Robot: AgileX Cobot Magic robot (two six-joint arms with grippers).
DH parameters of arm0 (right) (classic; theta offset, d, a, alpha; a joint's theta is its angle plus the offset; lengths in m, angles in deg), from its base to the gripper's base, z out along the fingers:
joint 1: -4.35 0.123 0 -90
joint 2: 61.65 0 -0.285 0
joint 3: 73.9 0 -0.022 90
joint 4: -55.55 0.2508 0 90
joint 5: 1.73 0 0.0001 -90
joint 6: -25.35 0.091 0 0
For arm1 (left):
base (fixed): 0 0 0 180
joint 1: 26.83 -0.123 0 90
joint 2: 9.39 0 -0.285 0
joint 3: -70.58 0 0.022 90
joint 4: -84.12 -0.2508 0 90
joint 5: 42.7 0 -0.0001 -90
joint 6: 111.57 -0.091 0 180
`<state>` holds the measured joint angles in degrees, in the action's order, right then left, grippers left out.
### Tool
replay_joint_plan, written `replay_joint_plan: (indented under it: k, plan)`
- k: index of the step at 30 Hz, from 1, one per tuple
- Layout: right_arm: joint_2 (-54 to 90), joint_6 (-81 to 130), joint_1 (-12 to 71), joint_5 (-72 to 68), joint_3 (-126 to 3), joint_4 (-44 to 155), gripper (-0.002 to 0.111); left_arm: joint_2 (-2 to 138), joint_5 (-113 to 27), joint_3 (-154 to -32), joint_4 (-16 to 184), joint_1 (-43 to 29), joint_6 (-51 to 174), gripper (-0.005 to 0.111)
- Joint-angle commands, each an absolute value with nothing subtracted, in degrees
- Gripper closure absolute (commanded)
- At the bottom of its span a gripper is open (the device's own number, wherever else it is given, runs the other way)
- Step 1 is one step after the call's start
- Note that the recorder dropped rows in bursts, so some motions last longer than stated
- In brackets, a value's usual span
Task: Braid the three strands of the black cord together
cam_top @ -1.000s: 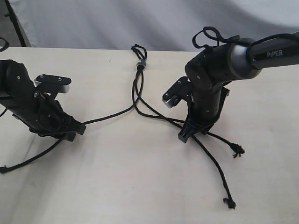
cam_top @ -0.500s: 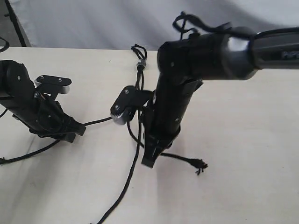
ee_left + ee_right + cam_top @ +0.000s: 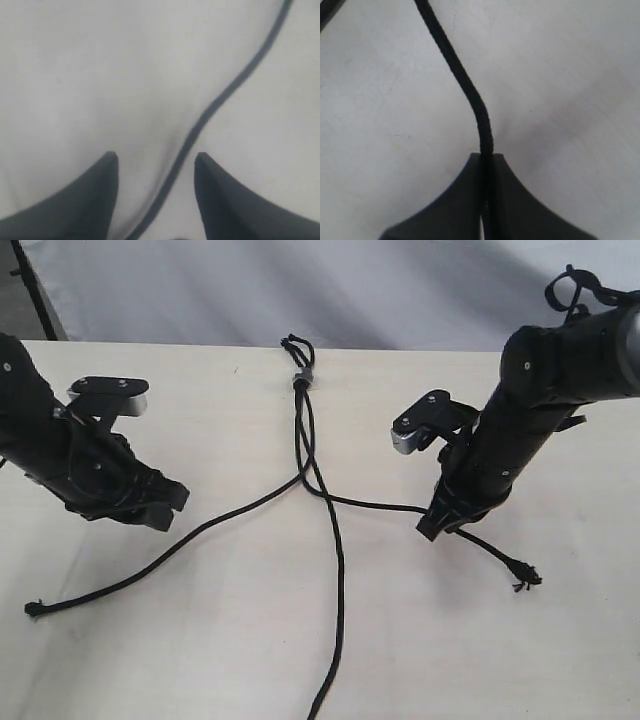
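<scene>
The grey band (image 3: 303, 375) should stay in place when the robot carries a strand of the cord across, because the black cord's loop (image 3: 296, 344) reaches over the table's far edge.
The black cord is joined by a small grey band (image 3: 300, 378) at the far middle of the table. From there the three strands fan out toward me. The left strand (image 3: 200, 532) runs to a tip at the lower left. The middle strand (image 3: 338, 570) runs straight down out of view. The right strand (image 3: 380, 506) passes under it and ends in a frayed tip (image 3: 522, 578). My right gripper (image 3: 436, 528) (image 3: 487, 157) is shut on the right strand (image 3: 455, 75) close to the table. My left gripper (image 3: 165, 508) (image 3: 156, 156) is open, with the left strand (image 3: 200, 122) lying on the table between its fingers.
The pale table (image 3: 200, 660) has its far edge against a grey-white cloth backdrop (image 3: 300, 290). Each arm carries a camera bracket, left (image 3: 108, 395) and right (image 3: 422, 425). Glossy arm cables (image 3: 575, 285) loop above the right arm.
My right gripper swung left across the middle and came back right with its strand. The middle strand now lies straight toward me. The left strand's tip shifted right; the left arm rose slightly.
</scene>
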<state>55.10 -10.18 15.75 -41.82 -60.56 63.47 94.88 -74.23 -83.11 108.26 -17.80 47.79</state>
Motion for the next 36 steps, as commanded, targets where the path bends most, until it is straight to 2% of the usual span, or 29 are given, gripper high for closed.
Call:
replay_joint_plan:
  k: [1,3,5,10,12,14,16,23,36]
  plan:
    - [56.31,-9.06,15.96,-39.58,-60.45,63.01,0.106,92.94,-75.13,-83.06,117.62,-12.09,38.14,0.061]
    - [56.31,-8.96,15.96,-38.38,-60.45,63.01,0.096,93.23,-75.13,-83.43,121.12,-7.88,37.33,0.061]
    - [56.31,-8.96,15.96,-37.99,-60.45,63.01,0.08,94.22,-74.87,-84.32,120.22,-3.43,37.33,0.06]
    - [55.9,-9.24,15.78,-37.78,-60.57,63.0,0.03,98.75,-74.29,-87.13,119.96,5.26,38.09,0.06]
    - [54.86,-9.24,15.12,-37.67,-60.57,62.98,0.017,101.04,-74.29,-88.69,119.82,8.55,38.68,0.06]
    - [53.02,-9.39,14.07,-37.67,-60.57,62.98,0.009,103.32,-74.46,-90.55,117.91,11.19,40.47,0.06]
    - [50.75,-9.39,12.88,-37.67,-60.57,63.11,0.006,105.16,-74.85,-92.52,111.97,13.68,45.7,0.06]
    - [45.81,-9.35,8.95,-37.79,-60.57,66.45,0.005,110.62,-77.32,-98.02,93.22,19.36,66.52,0.06]
    - [45.72,-9.59,8.94,-37.79,-60.57,67.06,0.005,115.91,-79.43,-100.46,92.14,21.36,68.43,0.061]
